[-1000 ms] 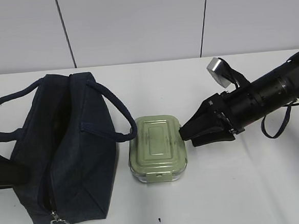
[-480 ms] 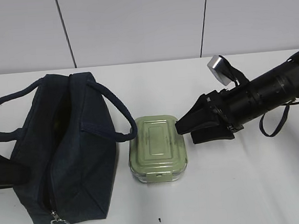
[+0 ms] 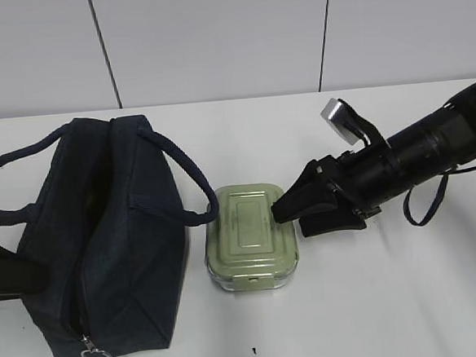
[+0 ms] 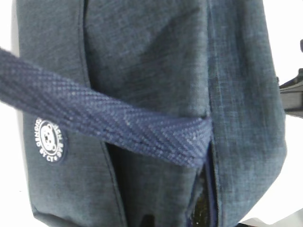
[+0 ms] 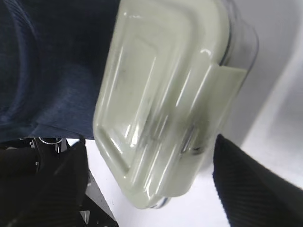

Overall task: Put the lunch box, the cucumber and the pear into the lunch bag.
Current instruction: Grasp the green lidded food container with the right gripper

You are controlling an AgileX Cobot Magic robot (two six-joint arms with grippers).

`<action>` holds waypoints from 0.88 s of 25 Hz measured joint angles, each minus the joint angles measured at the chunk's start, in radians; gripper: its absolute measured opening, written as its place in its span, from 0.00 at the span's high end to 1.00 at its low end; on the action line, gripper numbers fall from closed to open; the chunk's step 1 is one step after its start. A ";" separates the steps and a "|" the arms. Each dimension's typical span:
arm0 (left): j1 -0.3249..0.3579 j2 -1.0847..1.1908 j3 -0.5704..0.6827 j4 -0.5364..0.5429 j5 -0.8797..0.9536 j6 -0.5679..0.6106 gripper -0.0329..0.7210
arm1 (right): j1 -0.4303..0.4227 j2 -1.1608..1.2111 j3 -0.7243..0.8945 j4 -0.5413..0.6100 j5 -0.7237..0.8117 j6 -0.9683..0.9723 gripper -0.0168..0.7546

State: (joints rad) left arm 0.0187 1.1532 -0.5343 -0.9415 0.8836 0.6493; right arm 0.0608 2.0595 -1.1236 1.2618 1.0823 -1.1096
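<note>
The lunch bag's gap (image 3: 77,267) narrows down to the ring pull. The lunch bag's soft side (image 3: 146,226) will bend out and make the bag's opening wider when I pull it.
The sage-green lunch box (image 3: 250,236) sits closed on the white table, just right of the navy lunch bag (image 3: 103,237). My right gripper (image 3: 283,209) is open, with its tips at the box's right edge. In the right wrist view its black fingers (image 5: 251,184) stand on either side of the lunch box (image 5: 161,104), not closed on it. My left arm (image 3: 8,276) is against the bag's left side, its gripper hidden. The left wrist view shows the bag (image 4: 156,71), a strap handle (image 4: 118,123) and, at the right edge, part of a black gripper. The cucumber and the pear are out of view.
The bag's top gapes open, with one handle (image 3: 191,190) looping toward the box. Its metal ring pull (image 3: 93,352) hangs at the front end. A white wall rises behind the table (image 3: 377,299).
My right gripper has moved left and a little down, from beside the lunch box to its right edge. The bag, the box and the left arm have not moved.
</note>
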 joint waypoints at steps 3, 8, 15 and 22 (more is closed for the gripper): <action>0.000 0.000 0.000 0.000 0.000 0.000 0.97 | 0.002 0.036 0.000 0.007 -0.002 0.000 0.16; 0.000 0.000 0.000 -0.001 0.000 0.000 0.97 | 0.002 0.073 0.000 0.050 -0.002 -0.002 0.17; 0.000 0.000 0.000 -0.001 0.000 0.000 0.97 | 0.036 0.104 0.000 0.090 -0.002 -0.007 0.19; 0.000 0.000 0.000 -0.001 0.000 0.000 0.97 | 0.040 0.126 -0.018 0.102 -0.008 -0.009 0.26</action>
State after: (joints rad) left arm 0.0187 1.1532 -0.5343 -0.9420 0.8836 0.6493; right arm 0.1005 2.1851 -1.1419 1.3641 1.0739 -1.1184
